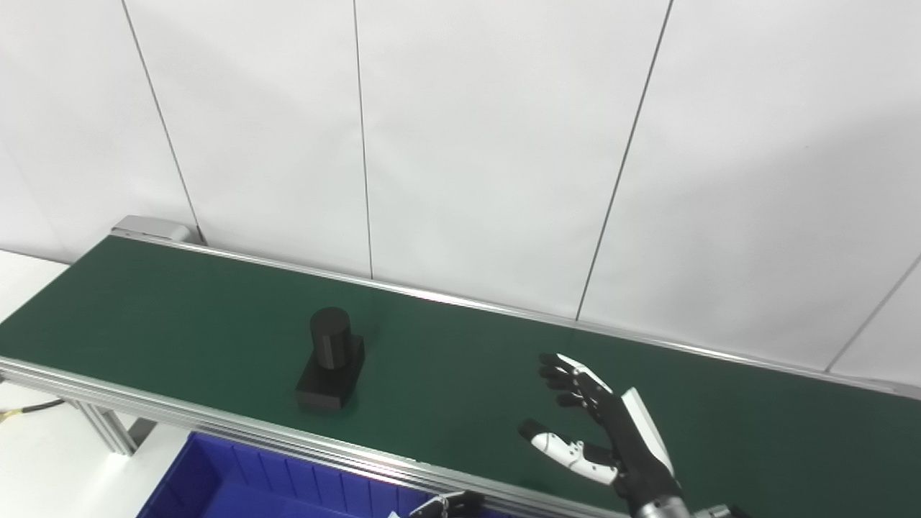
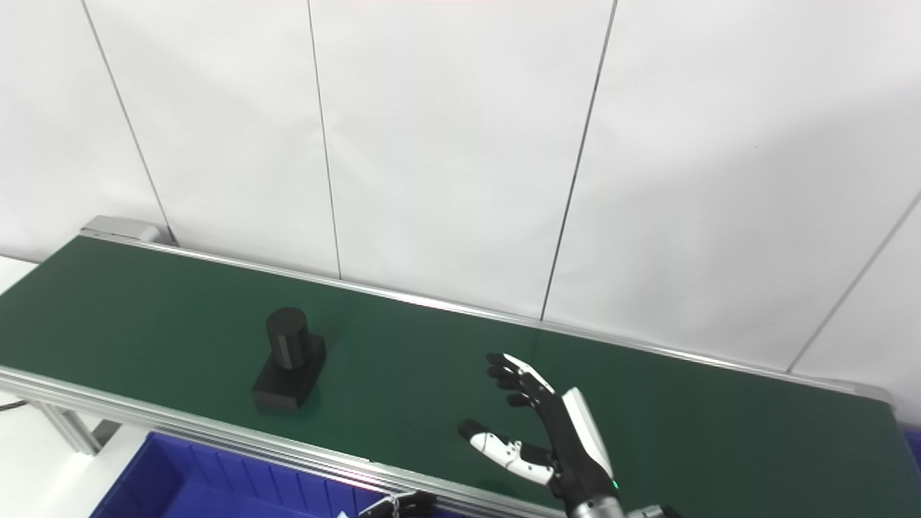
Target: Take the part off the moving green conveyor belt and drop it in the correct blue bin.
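The cylinder's base (image 1: 334,362) sits flush against the block in the same black. The rectangular block (image 1: 329,385) will come along when I lift by the cylinder.
A black part (image 1: 331,360), a short cylinder standing on a rectangular block, rests on the green conveyor belt (image 1: 180,302) left of centre. My right hand (image 1: 601,428) hovers over the belt to the part's right, a good gap away, fingers and thumb spread apart and holding nothing. Only the fingertips of my left hand (image 1: 446,505) peek in at the bottom edge below the belt rail; its state is not readable. A blue bin (image 1: 237,482) sits below the belt's near rail at the lower left.
White wall panels stand behind the belt. An aluminium rail (image 1: 216,421) runs along the belt's near edge, with a support leg (image 1: 108,428) at the left. A white table surface lies at the far left.
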`<move>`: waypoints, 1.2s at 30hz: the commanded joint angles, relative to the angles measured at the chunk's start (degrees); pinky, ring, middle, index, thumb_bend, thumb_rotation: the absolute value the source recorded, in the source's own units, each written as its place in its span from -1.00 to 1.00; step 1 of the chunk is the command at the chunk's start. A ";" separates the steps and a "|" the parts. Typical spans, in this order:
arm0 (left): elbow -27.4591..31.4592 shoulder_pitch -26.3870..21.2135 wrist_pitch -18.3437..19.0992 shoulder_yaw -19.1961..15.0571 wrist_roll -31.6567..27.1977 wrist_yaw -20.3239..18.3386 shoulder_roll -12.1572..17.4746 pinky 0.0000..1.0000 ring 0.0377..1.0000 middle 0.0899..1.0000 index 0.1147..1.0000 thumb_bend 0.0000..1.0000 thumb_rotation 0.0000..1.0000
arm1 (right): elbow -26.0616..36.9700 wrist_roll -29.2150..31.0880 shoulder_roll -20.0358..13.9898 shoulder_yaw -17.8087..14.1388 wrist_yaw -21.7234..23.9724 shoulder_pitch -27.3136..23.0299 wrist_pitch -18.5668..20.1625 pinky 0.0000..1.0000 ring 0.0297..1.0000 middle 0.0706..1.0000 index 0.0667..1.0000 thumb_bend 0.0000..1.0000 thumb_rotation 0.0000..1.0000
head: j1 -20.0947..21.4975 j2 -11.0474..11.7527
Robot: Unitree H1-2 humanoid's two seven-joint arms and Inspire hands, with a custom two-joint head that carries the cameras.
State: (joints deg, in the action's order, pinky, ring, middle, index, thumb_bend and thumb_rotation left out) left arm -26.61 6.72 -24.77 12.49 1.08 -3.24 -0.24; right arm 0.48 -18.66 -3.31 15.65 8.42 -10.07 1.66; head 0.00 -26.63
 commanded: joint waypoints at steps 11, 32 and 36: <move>0.90 -1.26 -2.16 -0.13 0.03 -0.95 -0.22 0.32 0.46 0.53 0.58 0.53 0.44 | -5.66 1.13 3.93 1.03 -2.18 -5.97 -5.90 0.47 0.60 0.60 0.68 0.12 -0.24 | -0.12 -0.15; -0.06 -1.87 -2.16 1.21 0.74 -0.25 -1.67 0.32 0.45 0.49 0.55 0.51 0.31 | -17.81 0.36 8.57 2.93 -3.78 -14.14 -7.38 0.46 0.62 0.63 0.72 0.19 -0.30 | -4.00 -0.04; -0.08 -1.88 -2.16 2.10 1.33 0.91 -1.89 0.30 0.44 0.48 0.54 0.46 0.29 | -19.83 0.08 8.42 2.91 -4.16 -15.54 -7.94 0.50 0.63 0.63 0.71 0.20 -0.35 | -4.62 -0.14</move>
State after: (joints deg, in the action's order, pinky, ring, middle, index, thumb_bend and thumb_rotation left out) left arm -27.40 6.13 -24.77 14.17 1.98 -2.91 -1.06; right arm -20.06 -18.78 4.03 18.68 5.39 -23.08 -2.51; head -4.57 -26.72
